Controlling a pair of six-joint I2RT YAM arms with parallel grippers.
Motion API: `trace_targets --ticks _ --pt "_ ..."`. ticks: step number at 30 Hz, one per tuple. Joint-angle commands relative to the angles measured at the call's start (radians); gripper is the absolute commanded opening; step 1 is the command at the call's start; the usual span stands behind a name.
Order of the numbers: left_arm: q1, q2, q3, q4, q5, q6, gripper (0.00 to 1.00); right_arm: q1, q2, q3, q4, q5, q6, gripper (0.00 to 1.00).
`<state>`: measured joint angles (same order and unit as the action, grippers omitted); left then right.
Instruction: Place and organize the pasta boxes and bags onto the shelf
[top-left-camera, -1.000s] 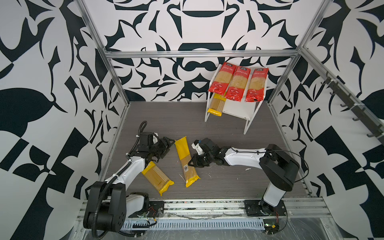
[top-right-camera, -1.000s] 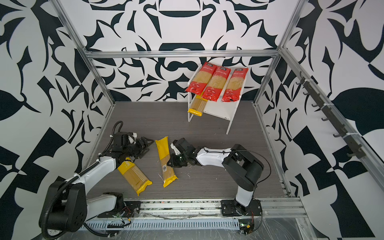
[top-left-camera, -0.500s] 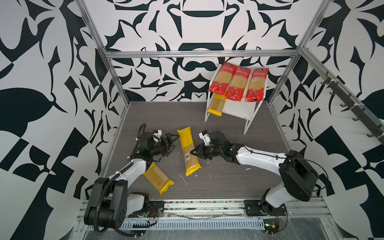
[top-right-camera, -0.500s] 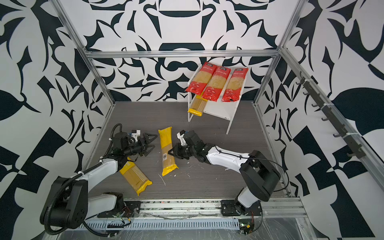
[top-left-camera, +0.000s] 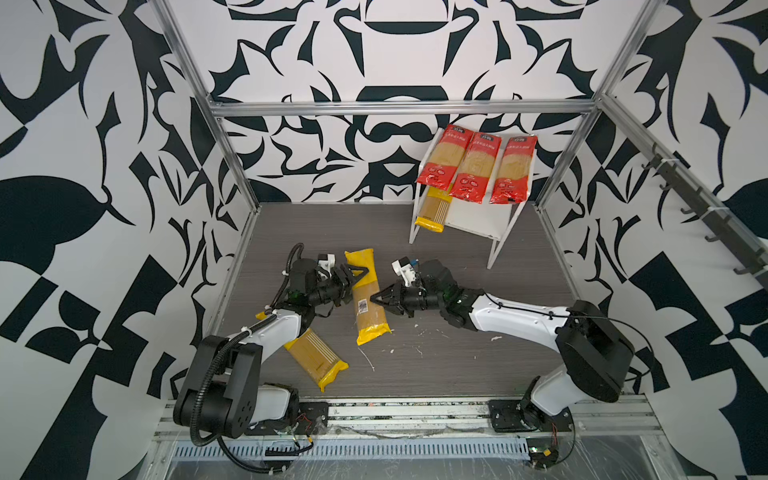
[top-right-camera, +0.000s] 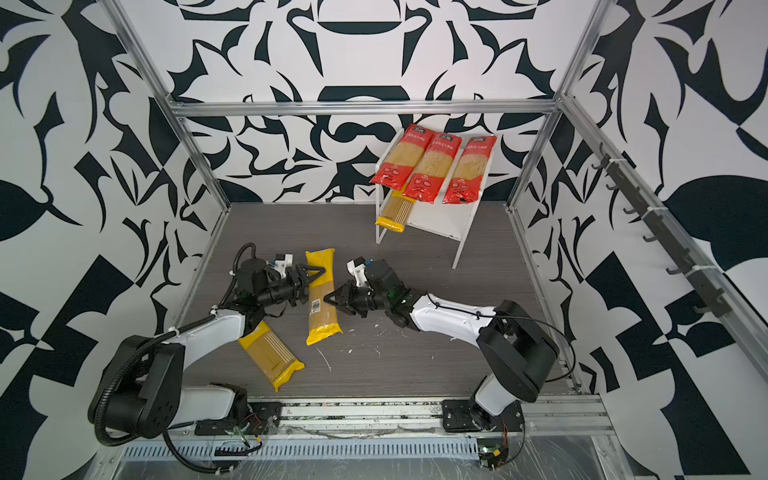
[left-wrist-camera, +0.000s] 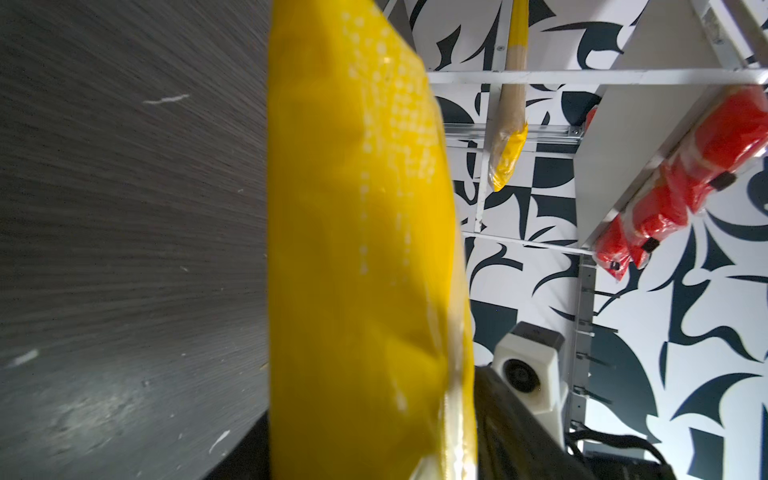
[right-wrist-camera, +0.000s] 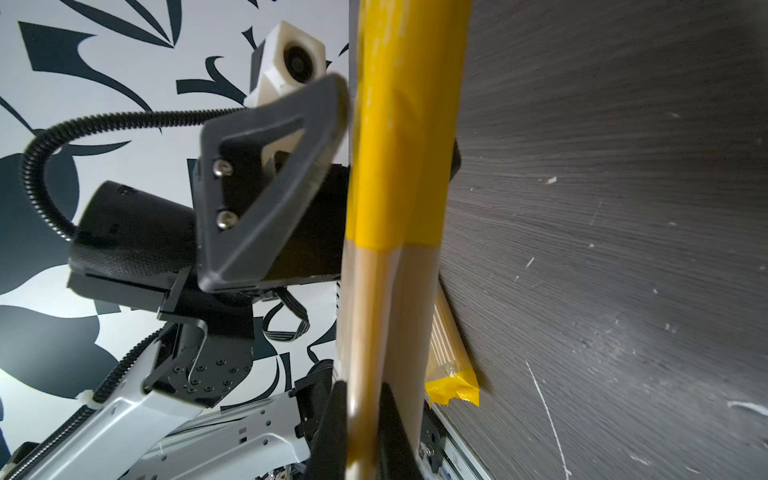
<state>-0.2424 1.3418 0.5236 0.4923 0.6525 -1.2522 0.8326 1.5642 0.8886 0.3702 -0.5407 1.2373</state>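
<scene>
The held spaghetti packet's barcode side (top-left-camera: 363, 305) faces up, so my right gripper should grab the packet's near yellow end (top-left-camera: 372, 333) and flip the packet over before putting it on the shelf.
A yellow-ended spaghetti packet (top-left-camera: 368, 307) (top-right-camera: 321, 309) hangs just above the floor between both arms. My right gripper (top-left-camera: 374, 300) (right-wrist-camera: 361, 386) is shut on the edge of its clear middle. My left gripper (top-left-camera: 358, 277) (left-wrist-camera: 370, 399) is open around its far yellow end, one finger on each side. A second yellow-ended packet (top-left-camera: 318, 353) (top-right-camera: 272, 353) lies flat on the floor, partly under my left arm. On the shelf (top-left-camera: 478, 216) (top-right-camera: 440, 218), three red-ended packets (top-left-camera: 473, 168) fill the top tier. One yellow-ended packet (top-left-camera: 434, 208) lies at the left of the lower tier.
Patterned walls with aluminium posts (top-left-camera: 232, 166) close in the dark floor (top-left-camera: 457, 353) on three sides. A metal rail (top-left-camera: 395, 411) with both arm bases runs along the front. Broken pasta bits (top-left-camera: 368, 359) are scattered on the floor. Hooks (top-left-camera: 706, 208) line the right wall.
The right gripper has carried the yellow-ended packet away from the front rail. The left gripper opened wide and moved right onto the packet's far end.
</scene>
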Motion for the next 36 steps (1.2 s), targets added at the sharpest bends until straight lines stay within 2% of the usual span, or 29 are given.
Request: trace_targets --ticks 1,5,8,13,17,19,22,25,26,30,33,36 --pt "0.005 0.025 0.059 -0.031 0.021 0.024 0.53 0.005 -0.028 0.043 0.189 -0.086 0.016 0.01" --pt "0.005 0.052 0.117 -0.122 0.044 0.057 0.35 0.006 -0.023 0.018 0.195 -0.085 0.014 0.15" --pt "0.006 0.038 0.148 -0.2 0.03 0.084 0.27 0.005 -0.034 0.014 0.131 -0.055 -0.039 0.29" --pt "0.006 -0.006 0.22 -0.399 -0.021 0.185 0.23 0.005 -0.062 0.011 -0.02 0.015 -0.14 0.39" --pt "0.006 -0.019 0.301 -0.6 -0.093 0.293 0.22 0.011 -0.121 0.035 -0.242 0.14 -0.286 0.47" --pt "0.007 -0.006 0.345 -0.695 -0.138 0.352 0.21 0.026 -0.164 0.059 -0.354 0.232 -0.373 0.53" --pt "0.014 0.033 0.427 -0.813 -0.197 0.432 0.2 0.087 -0.205 0.13 -0.549 0.429 -0.537 0.61" --pt "0.014 0.081 0.527 -0.899 -0.279 0.474 0.17 0.199 -0.202 0.193 -0.667 0.679 -0.679 0.64" --pt "0.014 0.101 0.561 -0.917 -0.301 0.481 0.16 0.256 -0.192 0.21 -0.683 0.8 -0.734 0.66" --pt "0.014 0.183 0.671 -0.981 -0.391 0.494 0.11 0.452 -0.155 0.242 -0.643 1.116 -0.894 0.71" --pt "0.014 0.227 0.721 -1.005 -0.431 0.483 0.08 0.547 -0.134 0.235 -0.536 1.241 -1.01 0.73" --pt "0.011 0.254 0.76 -1.018 -0.429 0.459 0.07 0.597 -0.082 0.255 -0.487 1.331 -1.092 0.74"
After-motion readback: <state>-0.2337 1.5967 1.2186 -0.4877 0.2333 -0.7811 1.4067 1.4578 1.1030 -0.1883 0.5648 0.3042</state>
